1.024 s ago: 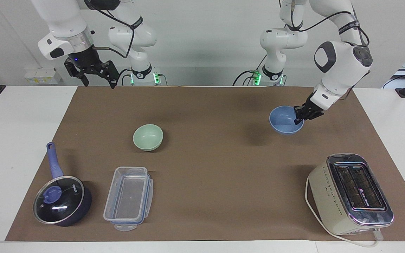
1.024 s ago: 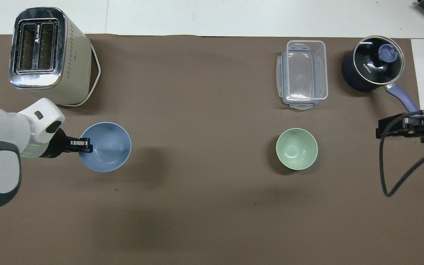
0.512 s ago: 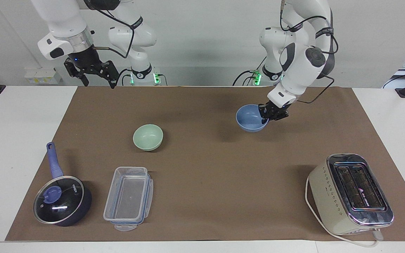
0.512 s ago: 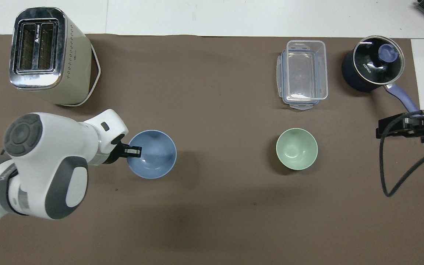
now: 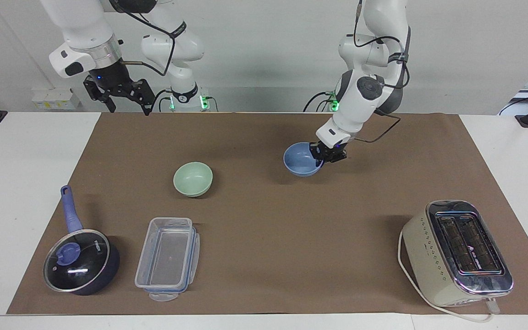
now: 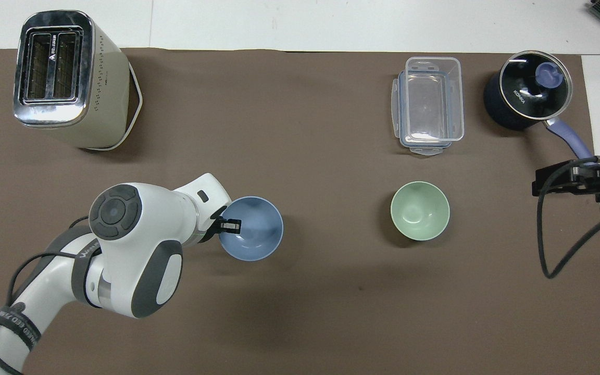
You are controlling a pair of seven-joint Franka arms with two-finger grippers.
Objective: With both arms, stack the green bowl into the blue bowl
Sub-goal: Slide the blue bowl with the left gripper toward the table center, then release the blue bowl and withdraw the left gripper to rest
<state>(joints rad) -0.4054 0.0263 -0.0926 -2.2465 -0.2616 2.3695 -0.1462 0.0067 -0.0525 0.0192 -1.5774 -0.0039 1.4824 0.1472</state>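
Observation:
My gripper is going to lower the green bowl (image 6: 420, 211) in. The bowls' rims (image 6: 282, 228) look equally wide, so the green bowl will then hide the blue bowl from above.
My left gripper (image 5: 321, 155) is shut on the rim of the blue bowl (image 5: 300, 161) and holds it upright, low over the middle of the brown mat; it also shows in the overhead view (image 6: 230, 225) with the blue bowl (image 6: 254, 235). I cannot tell whether the bowl touches the mat. The green bowl (image 5: 193, 178) sits upright and empty on the mat toward the right arm's end, apart from the blue bowl; it also shows in the overhead view (image 6: 420, 210). My right gripper (image 5: 128, 107) waits open and empty, raised over the mat's edge at the right arm's end.
A cream toaster (image 5: 459, 252) stands at the mat's corner farthest from the robots at the left arm's end. A clear lidded container (image 5: 167, 256) lies farther from the robots than the green bowl, and a dark-blue lidded saucepan (image 5: 80, 261) is beside it.
My left arm has carried the blue bowl from the left arm's end of the mat toward the middle, closer to the green bowl. The right arm has not moved.

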